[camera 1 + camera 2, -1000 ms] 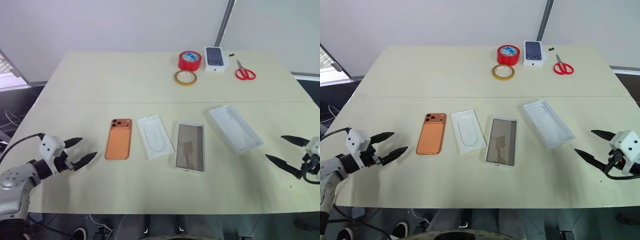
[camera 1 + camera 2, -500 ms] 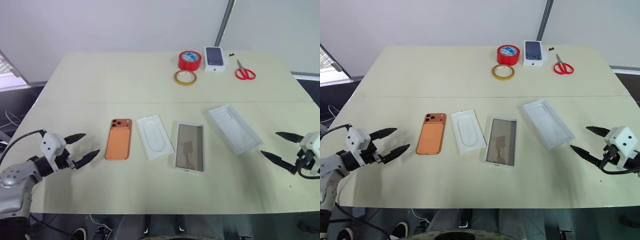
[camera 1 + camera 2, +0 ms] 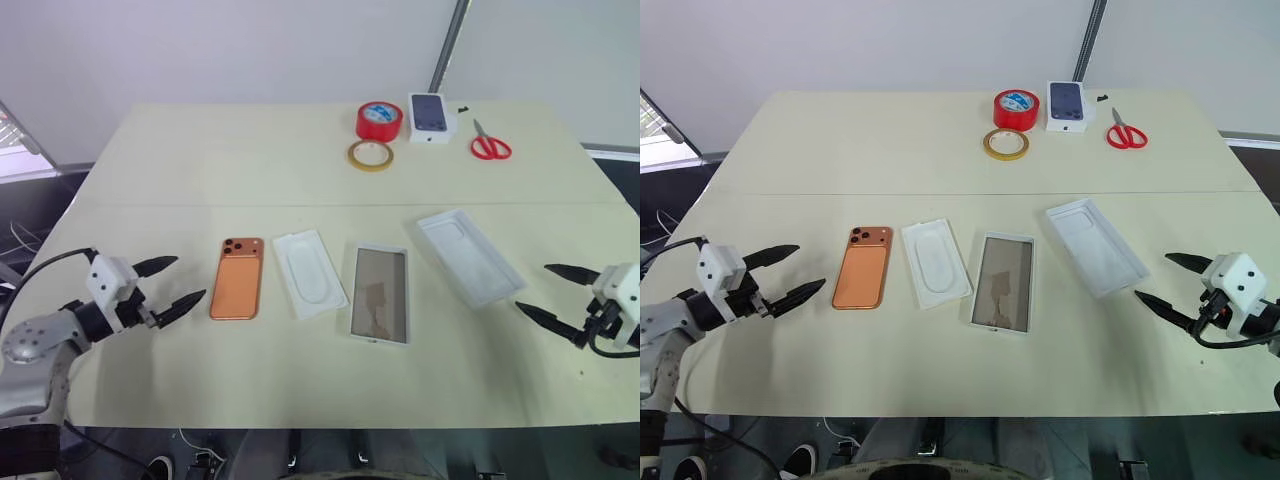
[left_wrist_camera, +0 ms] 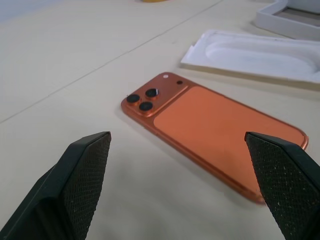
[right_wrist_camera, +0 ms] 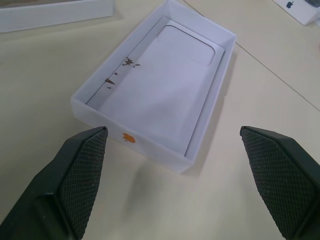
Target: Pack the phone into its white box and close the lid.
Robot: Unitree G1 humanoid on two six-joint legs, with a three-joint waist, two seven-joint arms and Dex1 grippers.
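Observation:
The thin white insert [image 3: 311,274] has a straight rim and a molded oval hollow, so I expect it to stay flat as I raise it by one edge.
The copper-orange phone [image 3: 238,278] lies back up on the cream table, camera cluster at its far end. Right of it come a thin white insert [image 3: 309,272], then the white box [image 3: 380,293] with its brownish floor, then the all-white lid [image 3: 469,256] lying hollow side up. My left gripper [image 3: 168,282] hovers open just left of the phone [image 4: 210,127], pointing at it. At the table's right edge my right gripper [image 3: 560,293] is open, aimed at the lid [image 5: 157,90], a short way off it.
At the table's far side sit a red tape roll [image 3: 380,120], a yellow tape ring [image 3: 371,155], a small white box with a dark phone picture [image 3: 431,117] and red scissors [image 3: 490,143]. A seam [image 3: 300,205] crosses the tabletop.
Both grippers have edged inward: the left one toward the phone, the right one toward the lid. Nothing on the table has moved.

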